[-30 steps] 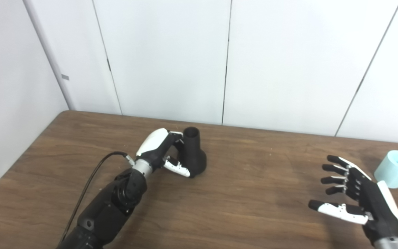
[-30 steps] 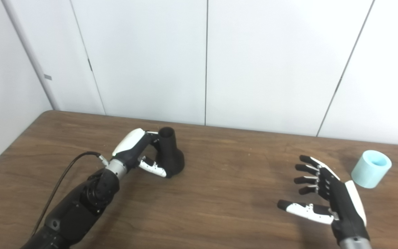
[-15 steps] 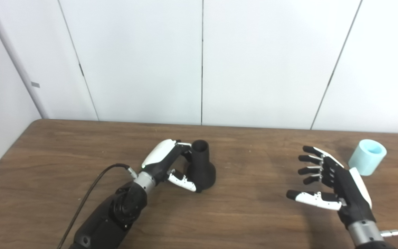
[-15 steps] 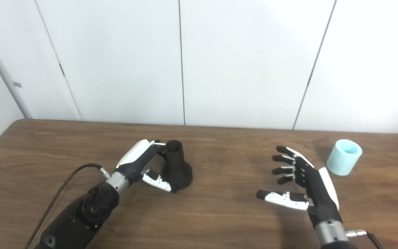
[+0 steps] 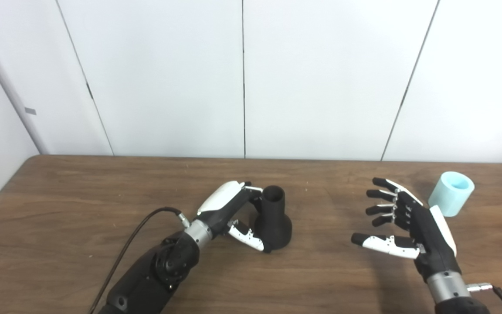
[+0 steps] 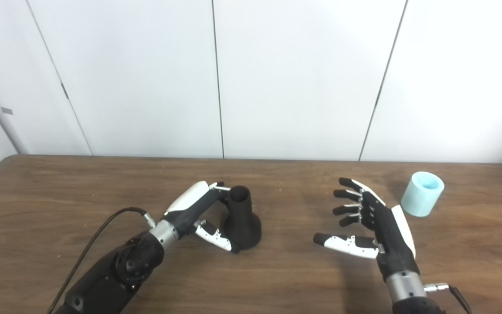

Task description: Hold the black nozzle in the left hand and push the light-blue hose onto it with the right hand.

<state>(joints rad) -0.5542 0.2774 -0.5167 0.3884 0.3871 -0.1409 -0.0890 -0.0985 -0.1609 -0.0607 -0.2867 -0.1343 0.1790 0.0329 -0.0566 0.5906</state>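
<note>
I expect the light-blue hose (image 5: 450, 194) to slide down and stop at the flare when I push it on, since the black nozzle's neck flares wide (image 5: 273, 214) below.
The black nozzle (image 5: 273, 220) stands upright near the table's middle, wide base down and open neck up. My left hand (image 5: 233, 213) is shut on it from the left, with fingers hooked round the neck and the thumb against the base. The light-blue hose (image 5: 451, 193), a short stubby cylinder, stands on end at the far right of the table. My right hand (image 5: 408, 224) hovers open to the left of the hose and apart from it, with fingers spread, the palm facing left and the thumb pointing toward the nozzle.
The brown wooden table (image 5: 81, 196) runs up to white wall panels (image 5: 242, 78) at the back. A black cable (image 5: 133, 235) trails from my left wrist over the table's front left. Bare wood lies between nozzle and right hand.
The camera has swung, shifting the whole scene left. Against the table, my left hand has brought the nozzle rightward, toward the middle. The right hand stays open beside the hose.
</note>
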